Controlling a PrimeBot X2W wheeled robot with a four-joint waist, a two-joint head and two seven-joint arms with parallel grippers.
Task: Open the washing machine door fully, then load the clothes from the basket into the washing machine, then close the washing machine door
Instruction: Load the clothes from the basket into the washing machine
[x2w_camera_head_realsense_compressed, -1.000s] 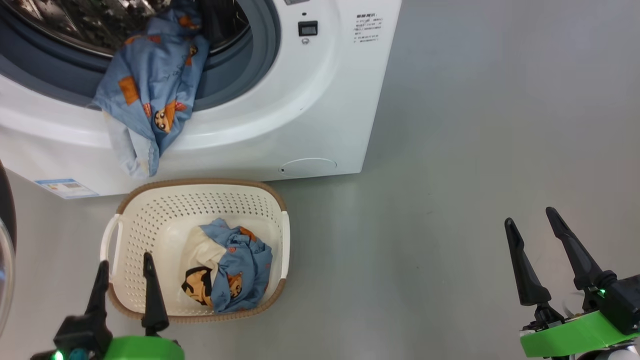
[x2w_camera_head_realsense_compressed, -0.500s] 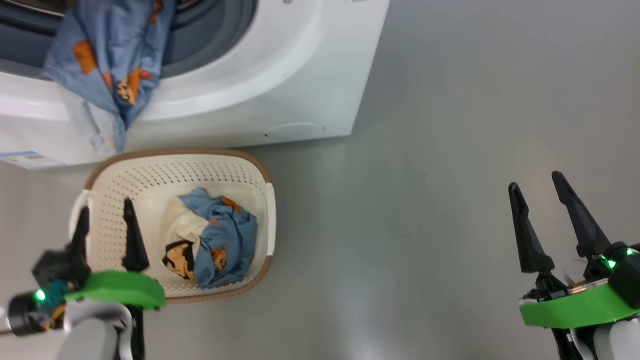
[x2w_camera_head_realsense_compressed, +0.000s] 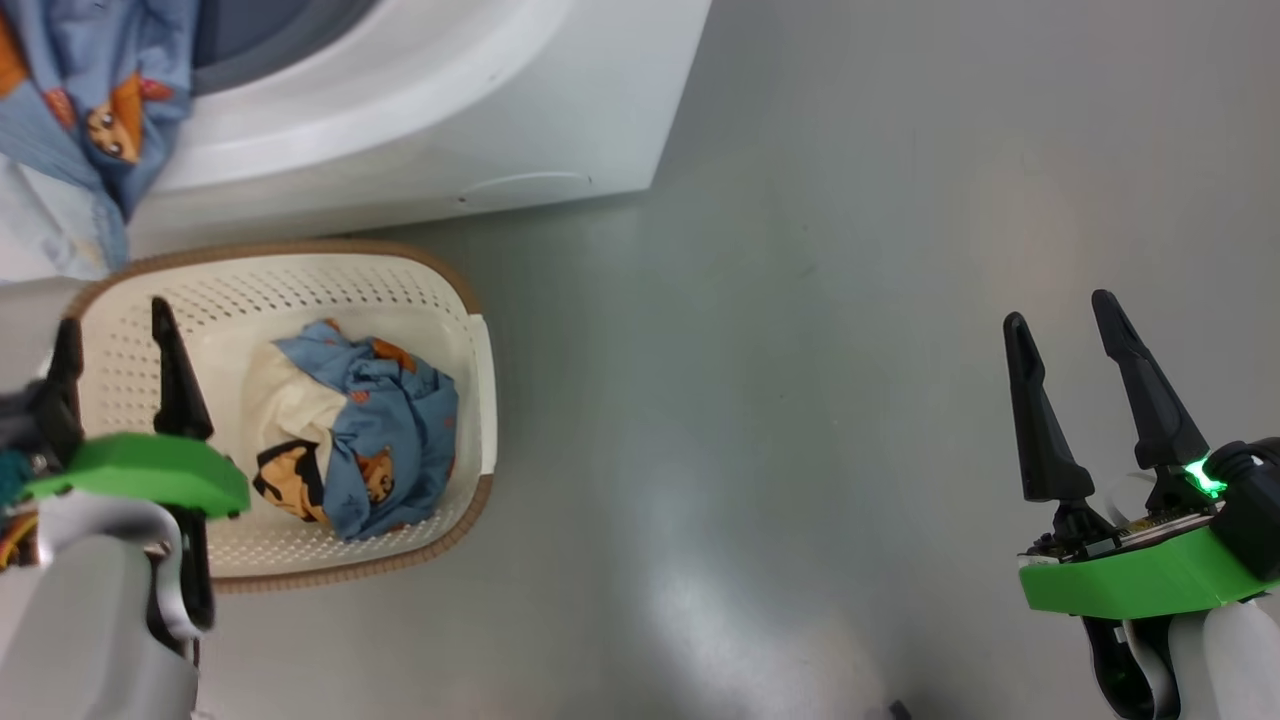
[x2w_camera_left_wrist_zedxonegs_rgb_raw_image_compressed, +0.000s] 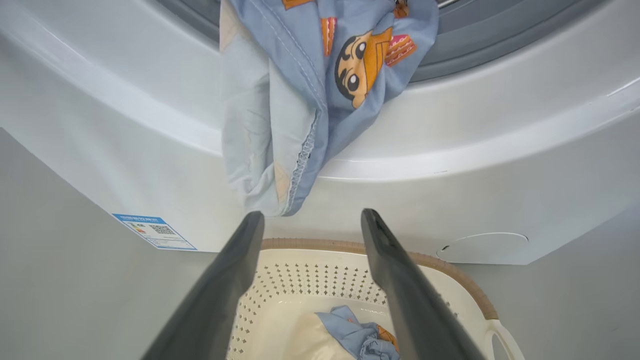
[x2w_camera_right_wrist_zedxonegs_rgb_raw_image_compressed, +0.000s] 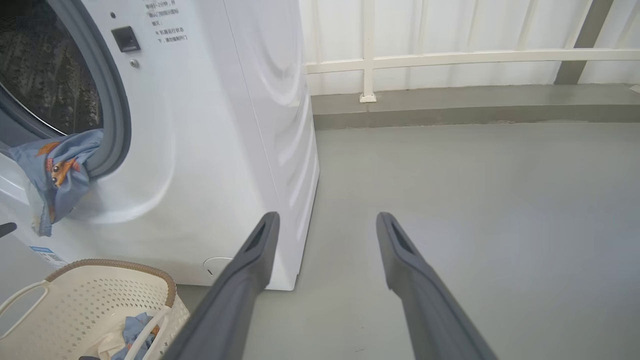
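Observation:
My gripper will push in the light-blue piece of clothes (x2w_camera_head_realsense_compressed: 110, 106), and it will bunch up and stay inside the drum, because it hangs limp over the washing machine's front rim.
The white washing machine (x2w_camera_head_realsense_compressed: 450, 100) stands at the top left, its drum (x2w_camera_right_wrist_zedxonegs_rgb_raw_image_compressed: 50, 75) open behind the grey ring. The washing machine door is out of view. One piece of the clothes (x2w_camera_left_wrist_zedxonegs_rgb_raw_image_compressed: 300, 100), light blue with cartoon prints, hangs out of the opening over the front lip. More clothes (x2w_camera_head_realsense_compressed: 370, 430) lie bunched in the cream basket (x2w_camera_head_realsense_compressed: 400, 280) on the floor right in front of the machine. My left gripper (x2w_camera_head_realsense_compressed: 112, 318) hovers open over the basket's left part, with nothing between its fingers. Far to the right over bare floor, my right gripper (x2w_camera_head_realsense_compressed: 1058, 310) is open and empty.
Grey floor spreads to the right of the machine. A low kerb and a white railing (x2w_camera_right_wrist_zedxonegs_rgb_raw_image_compressed: 450, 57) close off the far side. A blue label (x2w_camera_left_wrist_zedxonegs_rgb_raw_image_compressed: 152, 231) sits low on the machine's front, and a round service flap (x2w_camera_left_wrist_zedxonegs_rgb_raw_image_compressed: 482, 245) sits near its lower right corner.
The head camera has swung, shifting the whole picture left and up. The left gripper has come further forward over the basket, toward the machine. Both grippers stay open.

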